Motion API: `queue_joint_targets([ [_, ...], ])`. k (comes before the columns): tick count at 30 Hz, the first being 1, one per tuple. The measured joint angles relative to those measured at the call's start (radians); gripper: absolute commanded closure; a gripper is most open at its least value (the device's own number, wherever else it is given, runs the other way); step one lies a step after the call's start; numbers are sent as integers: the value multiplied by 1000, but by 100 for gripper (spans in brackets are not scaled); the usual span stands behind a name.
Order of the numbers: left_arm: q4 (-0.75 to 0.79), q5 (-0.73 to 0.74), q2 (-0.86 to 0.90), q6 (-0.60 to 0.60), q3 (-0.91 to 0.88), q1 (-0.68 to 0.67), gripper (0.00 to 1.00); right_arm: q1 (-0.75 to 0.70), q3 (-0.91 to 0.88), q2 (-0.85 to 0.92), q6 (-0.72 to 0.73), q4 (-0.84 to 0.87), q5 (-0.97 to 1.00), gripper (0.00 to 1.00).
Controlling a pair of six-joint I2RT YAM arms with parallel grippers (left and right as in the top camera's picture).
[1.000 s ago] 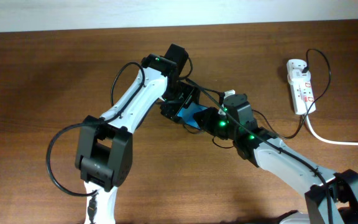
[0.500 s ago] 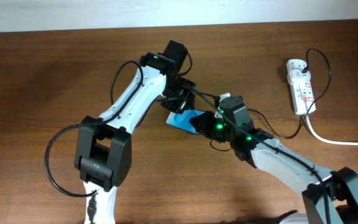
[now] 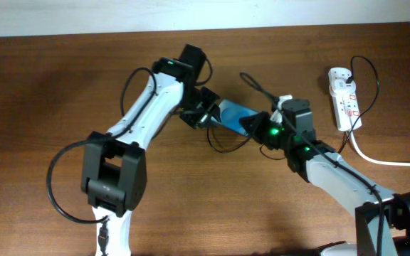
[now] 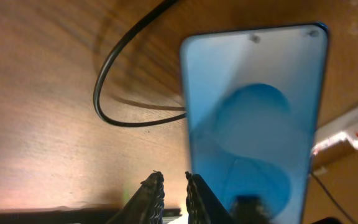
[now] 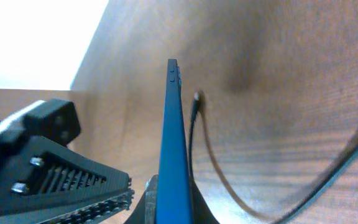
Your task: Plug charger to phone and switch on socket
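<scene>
The phone (image 4: 196, 163) in my right gripper has my left gripper's narrow fingers beside it, so next my right gripper will pass the phone's far end (image 3: 225, 109) to my left gripper.
The phone (image 3: 232, 114) shows its blue screen between the two arms, and my right gripper (image 3: 252, 125) is shut on its near end. In the right wrist view the phone (image 5: 174, 124) is seen edge-on, clamped between the jaws of the right gripper (image 5: 173, 190). The charger's small plug (image 5: 196, 97) lies on the table just beside that edge. My left gripper (image 3: 206, 115) sits at the phone's other end. In the left wrist view the left gripper (image 4: 172, 176) is open only a crack and holds nothing, left of the phone (image 4: 253, 106). The charger cable (image 4: 104, 81) loops on the table. The socket (image 3: 344, 96) lies far right.
A thick white cord (image 3: 383, 160) runs from the socket to the right edge. The black charger cable (image 3: 251, 80) loops in front of the phone and trails under the right arm. A pale wall borders the table's far edge (image 3: 205, 32).
The right gripper has carried the phone up and to the right. The left gripper moved a little left, closed from wide open, then parted slightly.
</scene>
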Motion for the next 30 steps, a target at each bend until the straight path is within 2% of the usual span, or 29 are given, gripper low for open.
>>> queue_joint_targets([
  [4,39,130,0,226,0,63,66,-58,0,0,-1,53,-78,96],
  [7,121,296,0,449,0,89,53,-84,0,-18,-1,66,-103,96],
  [10,150,439,0,595,0,103,49,-100,0,-76,0,73,-109,96],
  [13,152,527,0,676,0,114,47,-100,0,-146,30,77,-101,96],
  [20,227,576,0,705,0,124,44,-100,0,-199,299,84,26,96],
  [25,399,585,0,598,-1,124,41,-69,0,-199,523,95,107,96],
  [30,454,589,0,509,-1,124,41,-1,0,-199,613,168,181,96],
])
